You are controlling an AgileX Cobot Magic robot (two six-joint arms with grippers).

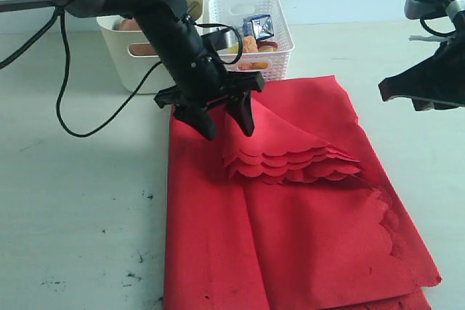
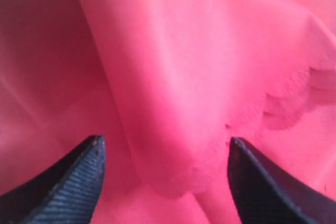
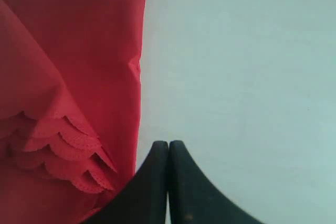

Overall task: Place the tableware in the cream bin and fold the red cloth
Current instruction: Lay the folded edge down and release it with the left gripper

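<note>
The scalloped fold (image 1: 294, 167) is bunched up on top of the red cloth, so my left gripper should push the fold's raised line (image 1: 237, 150) over and make the cloth flat before folding.
The red cloth (image 1: 290, 223) lies spread over the middle of the table, with a bunched fold of scalloped edges (image 1: 290, 165) on top. My left gripper (image 1: 229, 127) hangs open just above that fold's back end, nothing between its fingers; in the left wrist view (image 2: 165, 142) a raised ridge of the red cloth (image 2: 173, 77) runs between the tips. My right gripper (image 3: 168, 144) is shut and empty, above the bare table beside the red cloth's (image 3: 68, 66) right edge. The cream bin (image 1: 138, 56) stands at the back left, partly hidden by the left arm. Brownish things show in it; I cannot make them out.
A white lattice basket (image 1: 280, 49) with food items and a blue-and-white carton (image 1: 259, 27) stands behind the cloth, right of the cream bin. A black cable (image 1: 94, 121) loops over the table at the left. The right arm (image 1: 432, 78) hovers at the right edge.
</note>
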